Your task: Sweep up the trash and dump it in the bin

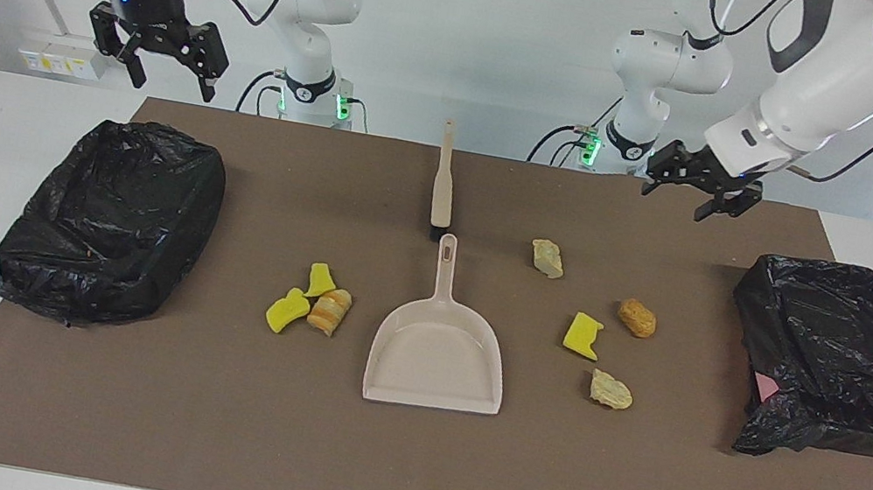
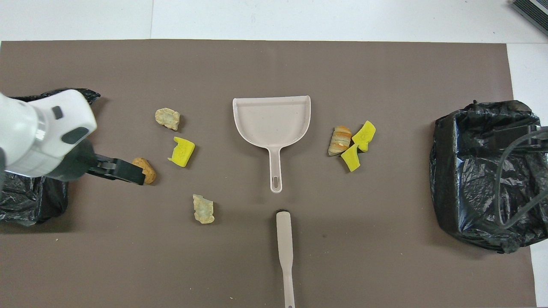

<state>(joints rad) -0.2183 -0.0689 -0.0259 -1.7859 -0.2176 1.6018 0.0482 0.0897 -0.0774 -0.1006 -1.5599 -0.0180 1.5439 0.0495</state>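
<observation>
My open left gripper should keep moving to the brush's handle (image 2: pixel 287 279) until its fingers are on both sides of the brush's handle. The brush's handle points toward me, clear of the dustpan and scraps.
Several trash scraps lie on the brown mat (image 1: pixel 399 469). Toward the left arm's end are two pale lumps (image 1: pixel 547 258) (image 1: pixel 611 390), an orange lump (image 1: pixel 637 318) and a yellow sponge (image 1: pixel 583 335). Toward the right arm's end, two yellow sponges (image 2: pixel 364 135) (image 2: pixel 350 157) touch a striped bread lump (image 2: pixel 340 140). Between the groups lie a beige dustpan (image 1: pixel 437 360) and, nearer the robots, a brush (image 1: pixel 443 184). My left gripper (image 1: pixel 689 194) hangs open and empty, high over the mat beside the left-end bin (image 1: pixel 835 356). My right gripper (image 1: pixel 172 84) waits open above the other bin (image 1: pixel 113 217).
Both bins are lined with black bags, one at each end of the mat. In the overhead view the raised left gripper (image 2: pixel 128 173) overlaps the orange lump (image 2: pixel 149 171) without touching it. White table borders the mat on all sides but the robots' side.
</observation>
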